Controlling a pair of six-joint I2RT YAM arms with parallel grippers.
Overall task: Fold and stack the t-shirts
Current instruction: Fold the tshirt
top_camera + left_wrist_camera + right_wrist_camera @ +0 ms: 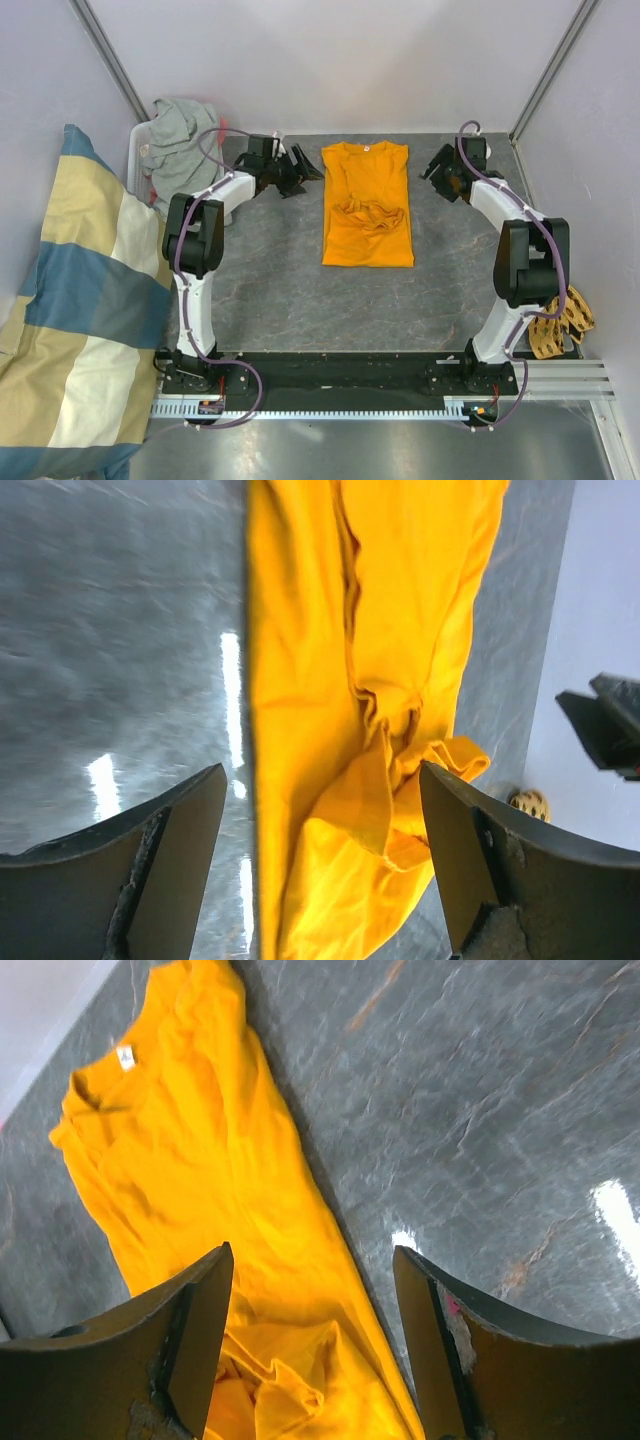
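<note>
The orange t-shirt's sides [331, 225] are folded in to a strip and its near hem corner [326, 262] is free, so my left gripper goes on moving toward that corner before it closes there.
The orange t-shirt [366, 203] lies flat on the grey table, sides folded in to a long strip, neck at the far end, with bunched sleeves in its middle. It also shows in the left wrist view [350, 680] and the right wrist view [210, 1190]. The grey t-shirt [178, 135] is crumpled in a white bin at the far left. My left gripper [304, 171] is open and empty just left of the orange shirt's far end. My right gripper [432, 166] is open and empty just right of it.
A cream-and-blue blocked cloth [80, 300] hangs at the left. A white bin [137, 160] stands at the far left corner. A tan, black-patterned cloth [560, 325] lies by the right arm's base. Walls close in the back and sides.
</note>
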